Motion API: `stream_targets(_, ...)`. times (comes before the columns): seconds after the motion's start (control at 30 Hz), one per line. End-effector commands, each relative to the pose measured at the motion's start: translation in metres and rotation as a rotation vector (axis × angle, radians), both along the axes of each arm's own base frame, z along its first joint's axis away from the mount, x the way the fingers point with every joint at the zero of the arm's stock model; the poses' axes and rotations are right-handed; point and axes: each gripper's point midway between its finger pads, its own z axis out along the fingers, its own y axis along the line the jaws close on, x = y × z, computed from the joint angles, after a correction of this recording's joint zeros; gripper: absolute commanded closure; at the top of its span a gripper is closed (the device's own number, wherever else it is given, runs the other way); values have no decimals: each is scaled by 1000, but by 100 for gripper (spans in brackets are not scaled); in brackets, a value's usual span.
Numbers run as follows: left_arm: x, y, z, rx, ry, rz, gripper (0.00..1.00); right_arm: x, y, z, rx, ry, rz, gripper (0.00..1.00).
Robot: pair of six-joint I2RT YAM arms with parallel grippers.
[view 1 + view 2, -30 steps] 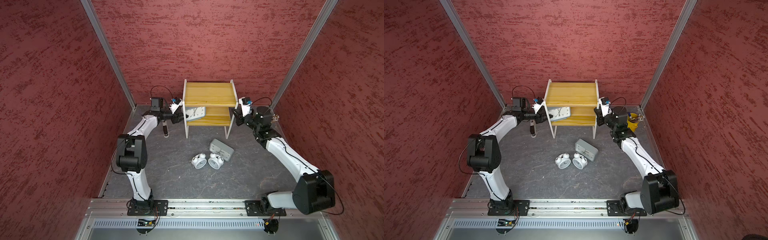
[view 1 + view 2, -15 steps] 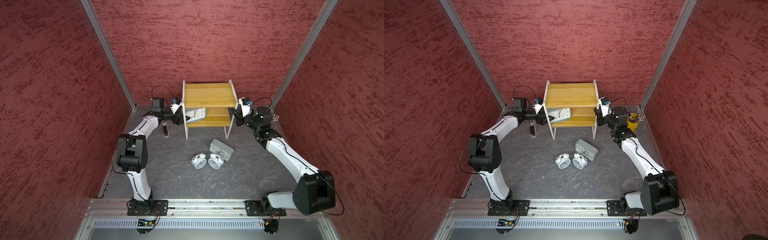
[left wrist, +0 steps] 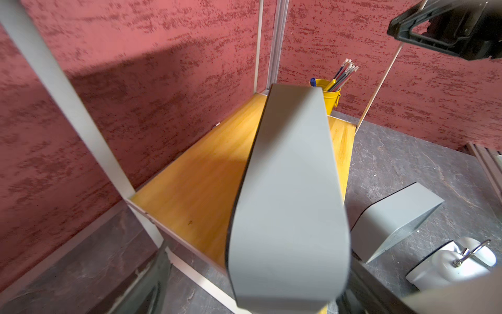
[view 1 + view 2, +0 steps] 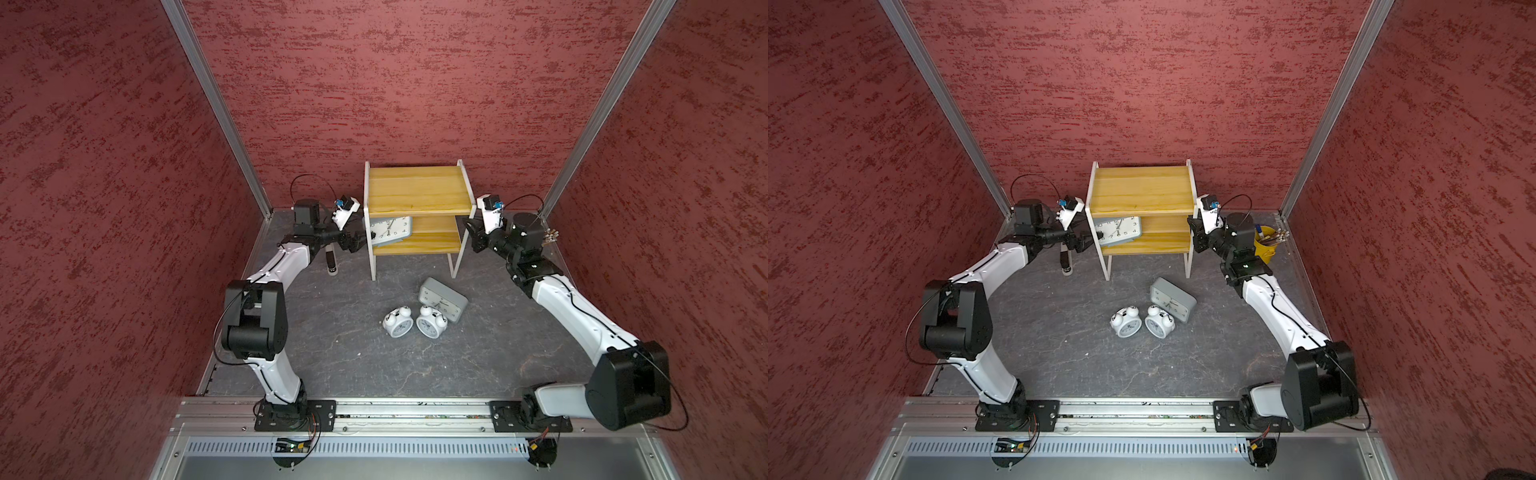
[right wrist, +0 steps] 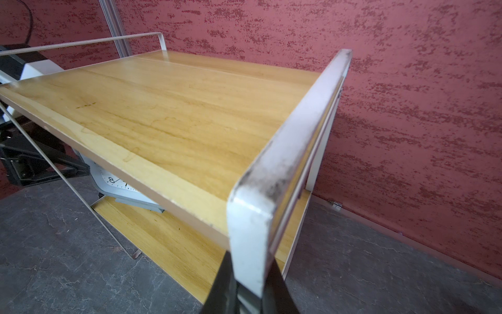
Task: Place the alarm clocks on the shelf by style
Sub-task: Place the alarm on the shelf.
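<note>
The grey clock (image 4: 392, 229) is crooked on the lower board. My left gripper should push the clock's near end (image 4: 1107, 234) back until its face follows the shelf's front edge.
The shelf (image 4: 415, 189) (image 4: 1142, 189) stands at the back. A grey rectangular alarm clock (image 4: 390, 228) (image 4: 1119, 230) (image 3: 288, 204) rests tilted on the left end of its lower board. My left gripper (image 4: 359, 240) (image 3: 256, 293) is open, its fingers (image 3: 152, 285) spread on either side of that clock. My right gripper (image 4: 471, 237) (image 5: 250, 288) is shut on the shelf's white frame (image 5: 285, 152) at its right front post. On the floor lie a second grey clock (image 4: 442, 299) and two white twin-bell clocks (image 4: 397, 323) (image 4: 432, 322).
A yellow pen cup (image 4: 1264, 245) (image 3: 330, 95) stands behind my right arm near the back right corner. A small black and white stick (image 4: 331, 262) lies on the floor just left of the shelf. Red walls close in three sides.
My left gripper's jaws have spread apart and let go of the grey clock, which stays on the lower board. The right gripper has kept its hold on the frame.
</note>
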Motion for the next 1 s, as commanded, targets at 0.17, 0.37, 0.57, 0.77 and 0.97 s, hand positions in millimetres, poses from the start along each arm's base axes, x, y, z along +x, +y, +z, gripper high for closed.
stream_targets(0.17, -10, 6, 4, 19, -18, 40, 13, -8, 8, 6, 21, 16, 33, 89)
stream_targets(0.37, -16, 7, 4, 26, -20, 53, 33, -10, 9, 4, 20, 18, 34, 89)
stream_targets(0.57, -18, 8, 1, 30, -11, 67, 51, -11, 8, 4, 19, 18, 34, 89)
stream_targets(0.77, -18, 4, 0, 30, -8, 60, 63, -12, 8, 2, 18, 22, 38, 89)
stream_targets(0.97, -12, -4, -1, 29, -6, 45, 68, -13, 8, 2, 17, 21, 37, 89)
